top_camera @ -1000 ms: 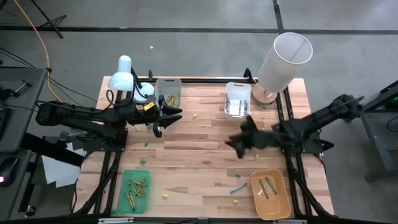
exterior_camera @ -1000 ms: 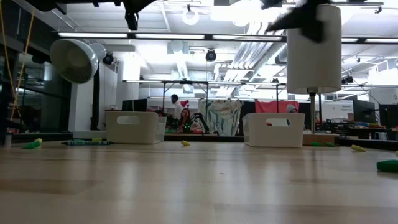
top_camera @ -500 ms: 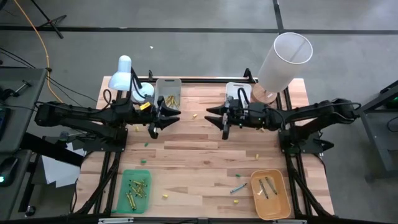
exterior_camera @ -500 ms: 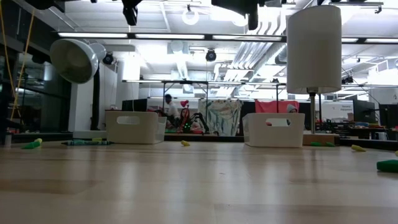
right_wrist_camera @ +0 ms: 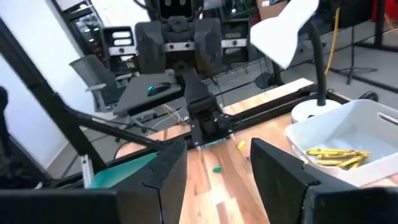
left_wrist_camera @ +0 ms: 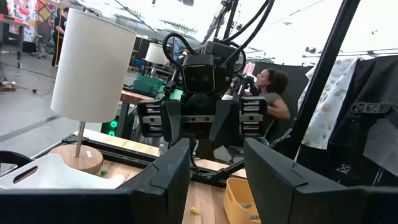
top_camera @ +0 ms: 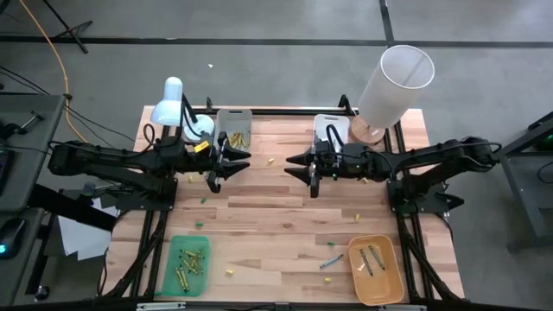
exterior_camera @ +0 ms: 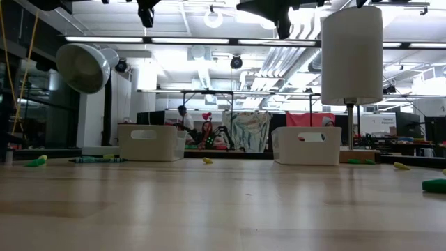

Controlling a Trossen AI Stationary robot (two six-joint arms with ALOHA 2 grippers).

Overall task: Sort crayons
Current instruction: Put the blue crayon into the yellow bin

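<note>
My right gripper is open, and the blue crayon is lying clear of the orange tray. The gripper should stay open as it keeps moving toward the crayon's middle, then close there.
Loose crayons lie flat on the wooden table: a blue one near the orange tray, a yellow one at the front, a yellow one on the right. More crayons lie in the green tray, the orange tray and the far-left white bin, where yellow ones show. My left gripper and my right gripper hang well above the table's middle and point level at each other. Both are open with nothing between their fingers, as the left wrist view and the right wrist view show.
A second white bin stands at the far edge. A white desk lamp stands at the far left and a lamp with a tall white shade at the far right. Small green and yellow specks dot the wood. People show beyond the table.
My right gripper has swung from the table's right middle toward the far edge and the left. It has rolled and tipped up to level, and now faces my left gripper. Most of this came early; lately it has barely moved.
</note>
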